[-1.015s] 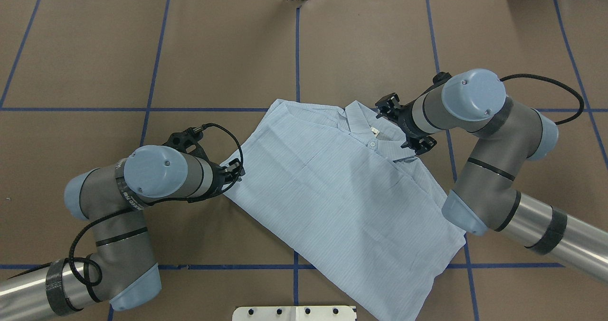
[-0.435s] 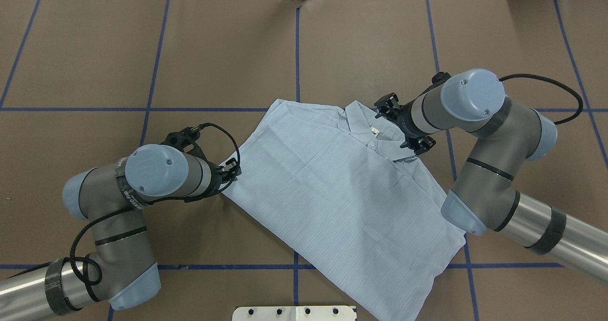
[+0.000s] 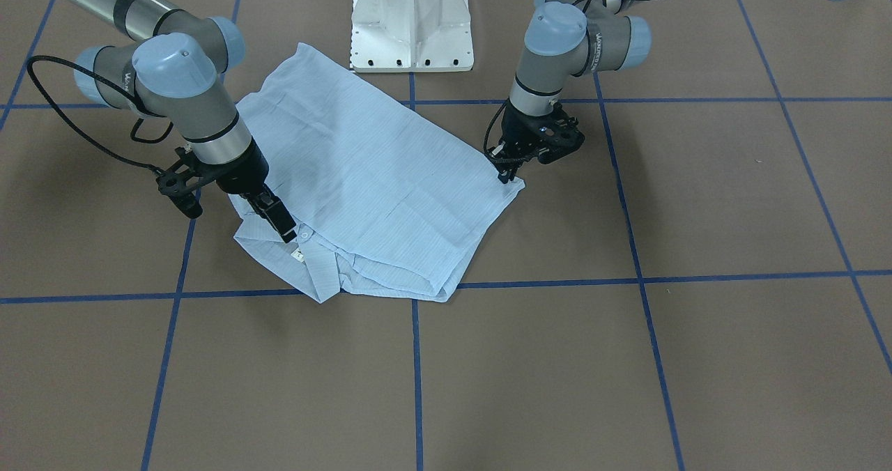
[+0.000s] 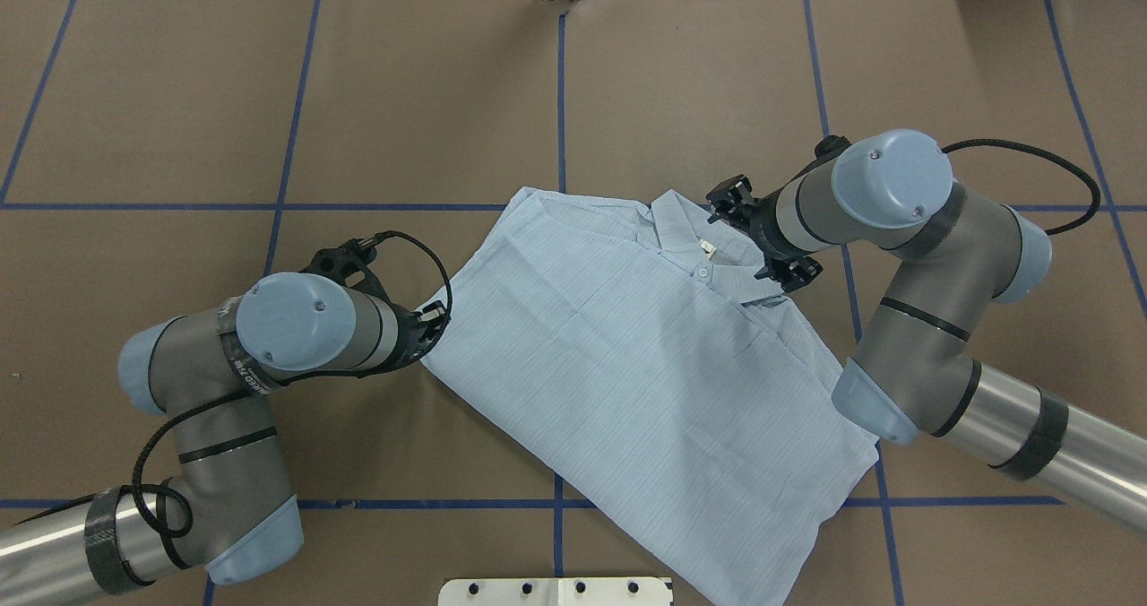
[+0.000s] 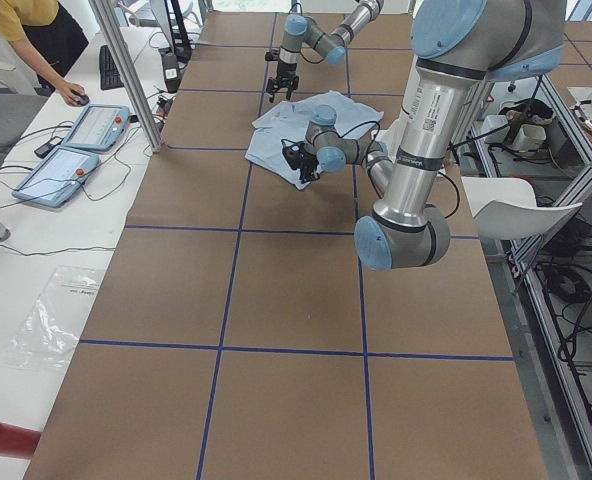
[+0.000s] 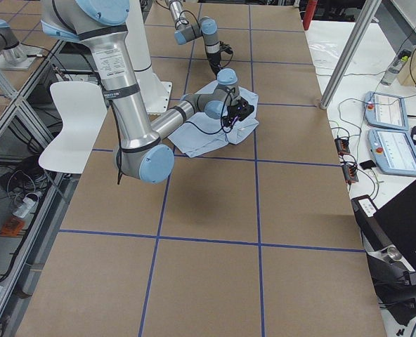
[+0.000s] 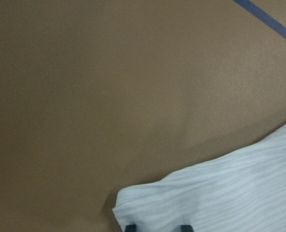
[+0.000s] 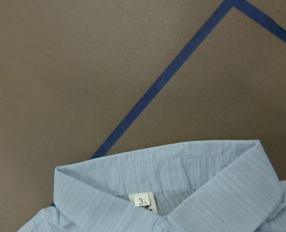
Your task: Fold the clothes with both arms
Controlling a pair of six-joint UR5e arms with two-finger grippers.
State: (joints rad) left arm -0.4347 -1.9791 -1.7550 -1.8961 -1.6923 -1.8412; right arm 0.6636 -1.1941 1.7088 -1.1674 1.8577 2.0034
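Observation:
The light blue shirt's folded layers (image 3: 391,275) are lying flat on top of each other, so the whole shirt will turn and stay folded when I pull its corner (image 3: 512,182).
The light blue shirt (image 4: 645,346) lies flat and partly folded on the table, with its collar (image 4: 690,229) at the far side. It also shows in the front view (image 3: 369,171). My left gripper (image 3: 503,173) is low at the shirt's corner (image 7: 148,203). Its fingertips (image 7: 130,227) stand apart at the wrist view's bottom edge, closing on the shirt's corner. My right gripper (image 3: 282,226) hovers over the collar beside the white neck label (image 8: 142,199). Its fingers do not show in the right wrist view, and it looks open and empty.
The brown table (image 4: 269,95) carries a grid of blue tape lines (image 4: 560,95). The white pedestal base (image 3: 411,21) stands at the robot's side. Operator panels (image 5: 81,140) lie on a side bench, and a person (image 5: 36,30) is there.
My left gripper has come down a little at the shirt's corner. The shirt and the right arm have hardly moved.

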